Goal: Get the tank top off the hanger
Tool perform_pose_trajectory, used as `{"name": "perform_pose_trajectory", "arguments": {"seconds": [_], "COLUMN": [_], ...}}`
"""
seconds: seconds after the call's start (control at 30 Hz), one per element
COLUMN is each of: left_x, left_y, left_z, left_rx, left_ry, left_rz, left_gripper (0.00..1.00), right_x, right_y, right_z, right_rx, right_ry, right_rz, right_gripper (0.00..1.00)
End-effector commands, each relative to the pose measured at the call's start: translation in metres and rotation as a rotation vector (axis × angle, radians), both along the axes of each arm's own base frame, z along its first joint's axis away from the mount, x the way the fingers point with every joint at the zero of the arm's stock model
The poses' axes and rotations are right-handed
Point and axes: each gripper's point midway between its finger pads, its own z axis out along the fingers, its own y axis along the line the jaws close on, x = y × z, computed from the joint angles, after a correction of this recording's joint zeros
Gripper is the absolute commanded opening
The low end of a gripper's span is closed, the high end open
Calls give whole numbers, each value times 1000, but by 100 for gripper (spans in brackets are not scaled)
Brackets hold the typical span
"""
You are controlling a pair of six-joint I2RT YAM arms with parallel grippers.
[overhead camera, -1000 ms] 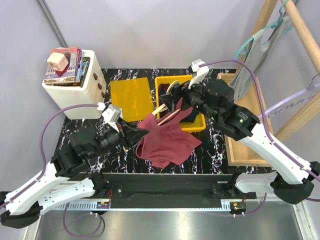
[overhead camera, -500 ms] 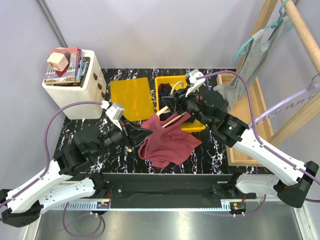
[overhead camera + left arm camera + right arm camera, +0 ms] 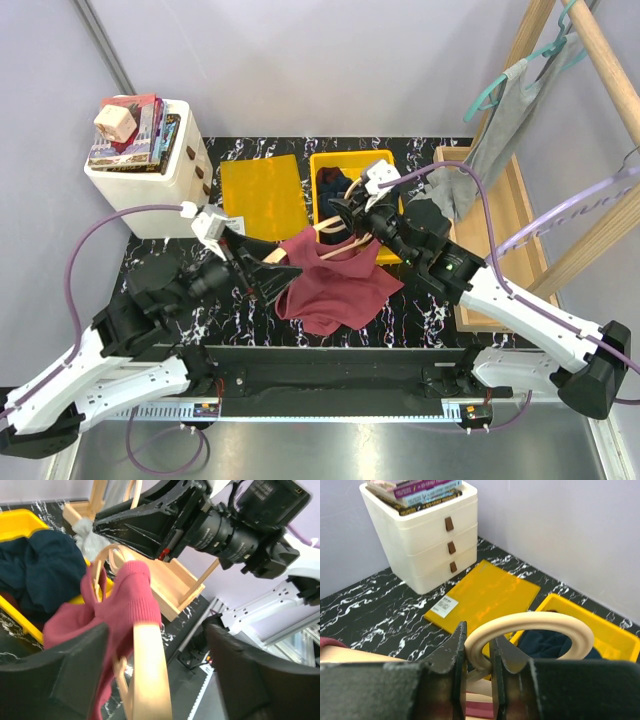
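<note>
My left gripper straddles the hanger's wooden end [image 3: 150, 670], short of the tank top's ribbed strap [image 3: 144, 609], so it should get that strap between its fingers and pinch it before pulling.
A maroon tank top [image 3: 340, 285] hangs on a wooden hanger [image 3: 338, 243] and droops onto the table's middle. My right gripper [image 3: 347, 212] is shut on the hanger's round hook [image 3: 540, 622]; in the right wrist view the gripper [image 3: 477, 641] pinches the ring's left side. My left gripper [image 3: 283, 277] stands open around the hanger's left end. In the left wrist view the bare wooden arm [image 3: 150, 670] runs between the spread fingers [image 3: 80, 675] of that gripper [image 3: 157, 640], touching neither. The tank top's ribbed strap [image 3: 135, 592] wraps the arm just beyond them.
Behind the hanger, a yellow bin [image 3: 322, 170] holds dark blue clothes, with a yellow folder [image 3: 262, 197] to its left. A white drawer unit [image 3: 150, 175] topped with books stands far left. At the right are a wooden tray [image 3: 505, 235] and a wooden rack with a grey garment [image 3: 505, 110].
My right gripper moved down and shut on the hanger's hook. My left gripper, shut at the hanger's left end before, has opened and let go.
</note>
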Motion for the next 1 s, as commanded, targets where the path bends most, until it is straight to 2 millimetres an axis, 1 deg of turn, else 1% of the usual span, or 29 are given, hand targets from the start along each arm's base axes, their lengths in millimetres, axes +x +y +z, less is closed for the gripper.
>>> {"name": "perform_pose_trajectory", "arguments": {"seconds": [0.0,0.03,0.07,0.1,0.13,0.17,0.2,0.23,0.27,0.3,0.33,0.37,0.4,0.43,0.5,0.53,0.63,0.7,0.77,0.8,0.83,0.9,0.93,0.97], "left_x": [-12,-13,-15,-17,-19,-20,-21,-23,-24,-25,-23,-24,-23,-26,-30,-32,-34,-31,-28,-26,-24,-19,-17,-16], "left_y": [17,19,22,24,25,27,28,31,32,34,39,41,44,51,58,62,70,70,68,61,57,46,43,40], "left_z": [19,19,22,23,25,27,28,29,30,30,31,32,34,39,48,54,65,66,66,65,64,58,57,56], "left_rx": [-11,-8,-2,-2,-5,-9,-18,-28,-35,-42,-47,-48,-45,-54,-72,-87,-99,-82,-60,-43,-29,14,26,40], "left_ry": [-42,-40,-37,-34,-30,-26,-18,-20,-17,-13,-16,-18,-23,-33,-58,-71,-102,-117,-127,-122,-123,-118,-117,-124], "left_rz": [-7,-6,-7,-9,-12,-12,-12,-8,-8,-8,18,21,32,37,42,45,56,66,69,59,53,36,33,26], "left_gripper": [97,98,99,99,99,99,99,99,99,99,99,99,99,99,99,99,99,99,95,92,83,73,69,63], "right_x": [-13,-16,-21,-23,-25,-30,-34,-36,-36,-38,-37,-35,-33,-29,-28,-28,-32,-36,-45,-48,-53,-60,-65,-66], "right_y": [-2,1,0,4,5,7,6,5,5,0,-2,-4,-6,-8,-13,-13,-16,-15,-13,-13,-10,-11,-11,-10], "right_z": [96,96,113,115,112,119,119,118,106,106,103,93,90,84,83,77,77,77,76,77,74,76,76,75], "right_rx": [171,141,139,114,79,58,46,31,14,18,7,-18,-31,-61,-83,-108,-112,-116,-111,-107,-106,-102,-99,-101], "right_ry": [-233,-243,-281,-293,-286,-320,-336,-358,-351,-363,-388,-387,-395,-404,-419,-430,-440,-439,-446,-450,-450,-458,-466,-466], "right_rz": [51,74,91,117,133,162,177,185,184,174,162,151,138,115,95,100,107,130,176,190,219,245,267,277], "right_gripper": [0,0,0,0,0,0,0,0,0,0,0,0,0,0,0,0,0,0,0,0,0,0,0,0]}}
